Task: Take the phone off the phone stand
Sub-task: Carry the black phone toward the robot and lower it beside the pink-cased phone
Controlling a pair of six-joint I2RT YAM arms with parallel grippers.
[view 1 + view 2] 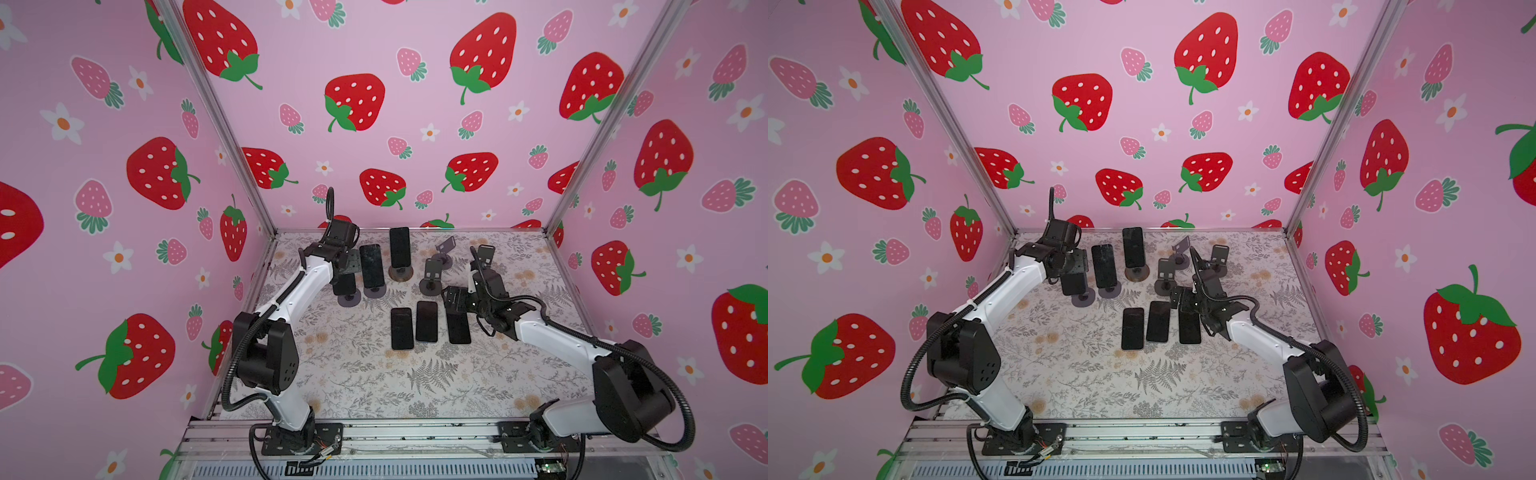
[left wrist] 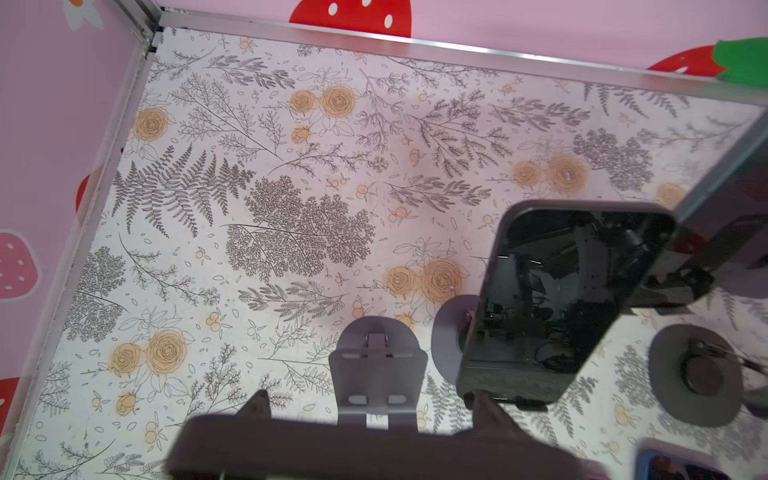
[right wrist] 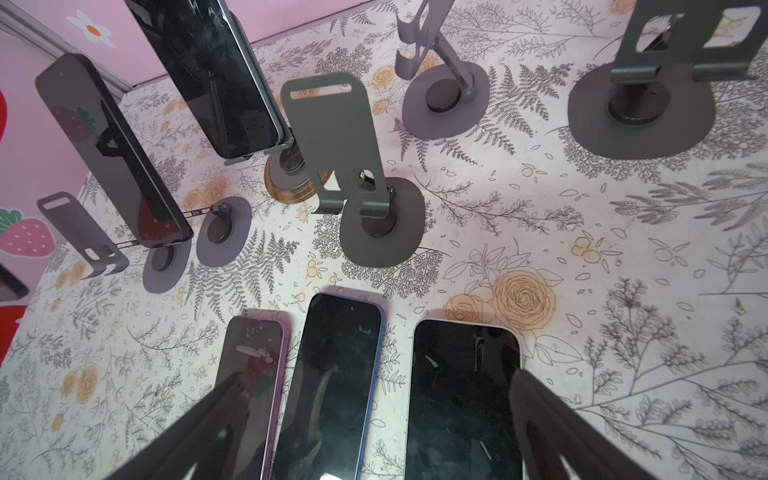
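Note:
The dark phone is off its stand's plate [image 2: 377, 374], so I keep lowering it with my left gripper toward the open space [image 1: 373, 329] beside the flat phones until it lies flat.
My left gripper [image 1: 348, 266] is shut on a dark phone [image 1: 344, 284], gripping it across its width near the back left. In the left wrist view that phone [image 2: 374, 449] is a blurred dark bar spanning both fingertips [image 2: 259, 403]. Just beyond it the grey phone stand [image 2: 378, 365] shows a bare plate. From above the phone covers the plate, and only the round base [image 1: 349, 300] shows. Whether the phone still touches the stand I cannot tell. My right gripper [image 1: 455, 299] hangs open over flat phones, holding nothing.
Two more phones [image 1: 371, 266] [image 1: 400, 247] stand on stands right of the left gripper. Three bare stands [image 1: 432, 278] [image 1: 444, 253] [image 1: 484, 253] are at the back right. Three phones [image 1: 402, 328] [image 1: 427, 321] [image 1: 458, 328] lie flat mid-table. Walls enclose three sides.

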